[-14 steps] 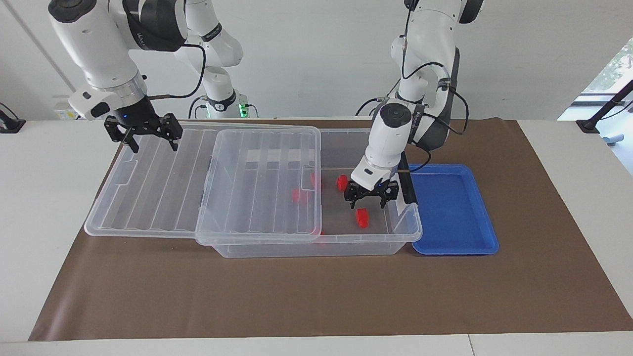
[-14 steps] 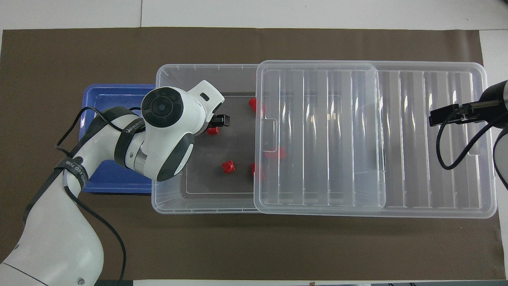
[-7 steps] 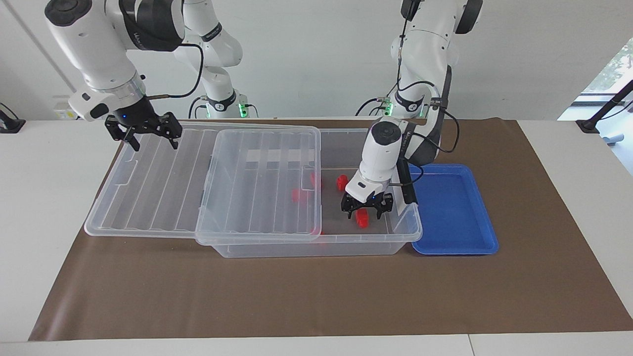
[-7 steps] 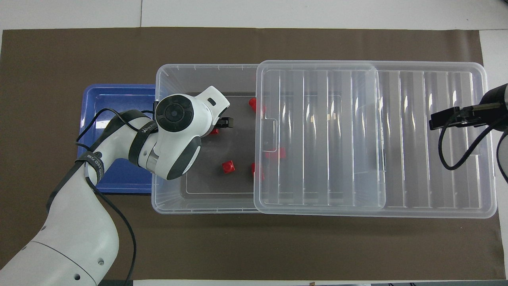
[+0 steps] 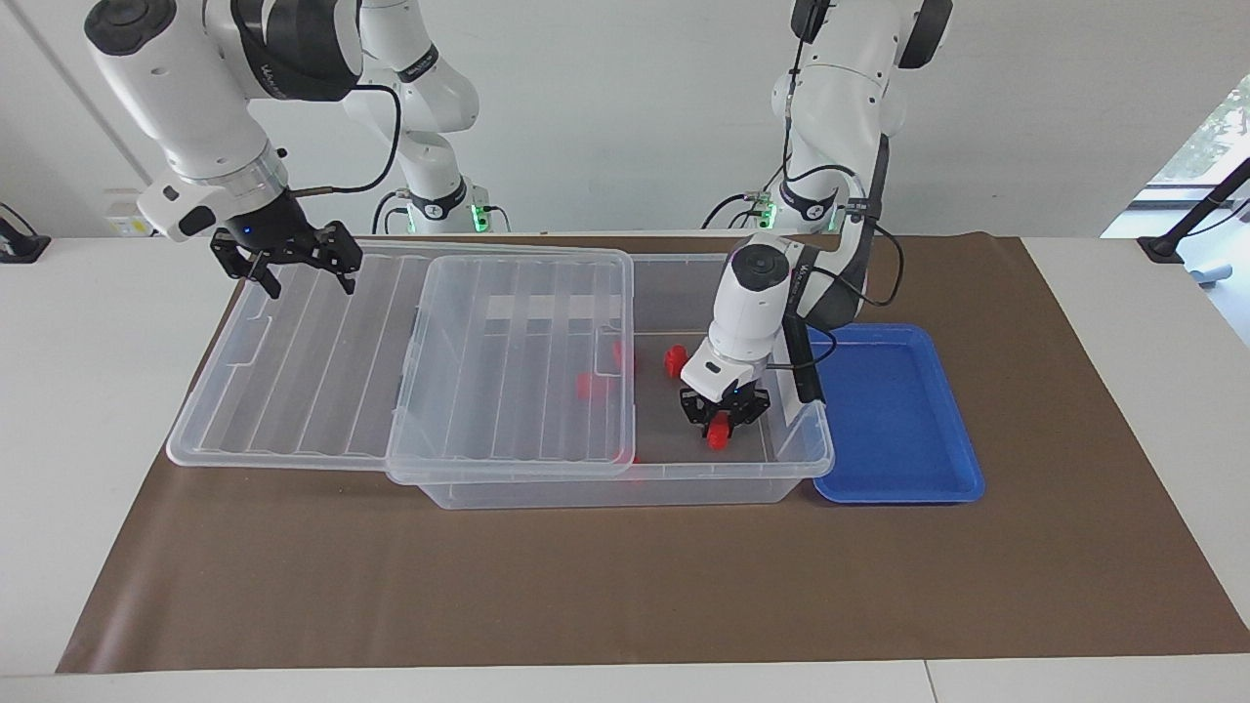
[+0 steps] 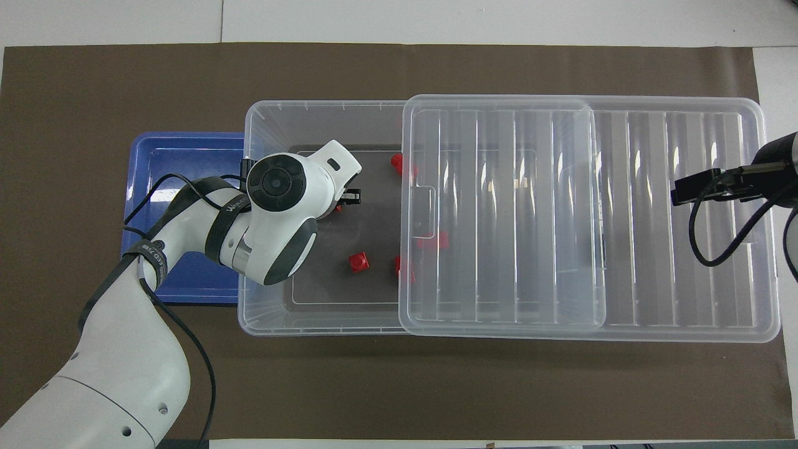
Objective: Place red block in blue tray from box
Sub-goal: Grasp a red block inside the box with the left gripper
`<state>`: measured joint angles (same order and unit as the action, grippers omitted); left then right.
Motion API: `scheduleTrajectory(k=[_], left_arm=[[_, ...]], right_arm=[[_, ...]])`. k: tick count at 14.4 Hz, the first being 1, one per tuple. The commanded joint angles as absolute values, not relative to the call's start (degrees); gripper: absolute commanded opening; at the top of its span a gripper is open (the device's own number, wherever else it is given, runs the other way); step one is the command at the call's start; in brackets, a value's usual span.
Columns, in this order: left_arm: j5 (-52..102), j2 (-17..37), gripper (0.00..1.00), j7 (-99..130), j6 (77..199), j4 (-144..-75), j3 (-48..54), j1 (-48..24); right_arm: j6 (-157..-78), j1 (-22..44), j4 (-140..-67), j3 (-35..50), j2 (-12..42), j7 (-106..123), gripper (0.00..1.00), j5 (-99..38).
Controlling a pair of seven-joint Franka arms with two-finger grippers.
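The ribbed lid [image 6: 523, 217] is lying flat and lined up with the box's long rims [image 6: 322, 332]. It will slide straight back across the whole opening when I push it.
The clear box [image 5: 625, 485] stands mid-table with its ribbed lid [image 5: 508, 361] slid toward the right arm's end. The blue tray [image 5: 894, 420] sits against the box at the left arm's end and holds nothing. My left gripper [image 5: 722, 422] is down inside the box, shut on a red block [image 5: 719, 436] on the box floor. In the overhead view the left wrist hides most of that block, and the gripper [image 6: 344, 201] shows only at its tip. My right gripper [image 5: 298, 270] is open and empty, held over the lid's end.
Other red blocks lie in the box: one [image 6: 358, 262] on the open floor, two [image 6: 396, 163] at the lid's edge, and one under the lid [image 6: 436, 240]. The lid [image 6: 561, 212] overhangs the box toward the right arm's end. A brown mat [image 6: 399, 386] covers the table.
My left gripper came down into the box and its fingers closed from wide open onto the red block. The right arm has barely moved.
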<state>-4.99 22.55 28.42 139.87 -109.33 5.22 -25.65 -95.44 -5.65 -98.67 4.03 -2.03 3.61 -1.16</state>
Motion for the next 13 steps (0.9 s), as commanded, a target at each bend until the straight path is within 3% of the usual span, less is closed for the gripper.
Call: scheduleTrajectory(k=[1,2,3,4,8,13], left_arm=[[-6.2,19.6,0.0,30.8,138.8,-111.1,4.5,-26.4],[-6.2,17.9,0.0,30.8,137.2,-110.9,4.6,-26.1],[-6.2,15.9,0.0,30.7,135.2,-110.7,4.6,-26.1],[-6.2,13.6,0.0,30.7,132.5,-110.3,4.6,-26.0],[-5.5,5.8,0.0,30.2,122.6,-108.3,4.6,-25.8],[-5.1,-1.3,0.0,25.9,115.2,-107.9,4.0,-22.2]], right_arm=[[-95.5,-6.5,-99.9,4.3,-3.1,4.1,1.0,-2.3],[-95.7,-6.6,-100.5,4.3,-3.3,5.3,0.87,-2.3],[-96.3,-6.9,-100.8,4.2,-3.4,8.7,0.49,-2.3],[-97.2,-7.8,-101.2,4.0,-3.4,11.6,0.04,-2.3],[-100.9,-15.3,-102.1,3.9,-2.6,19.4,0.0,-2.3],[-108.4,-26.0,-102.3,3.9,3.4,33.8,0.0,-2.3]])
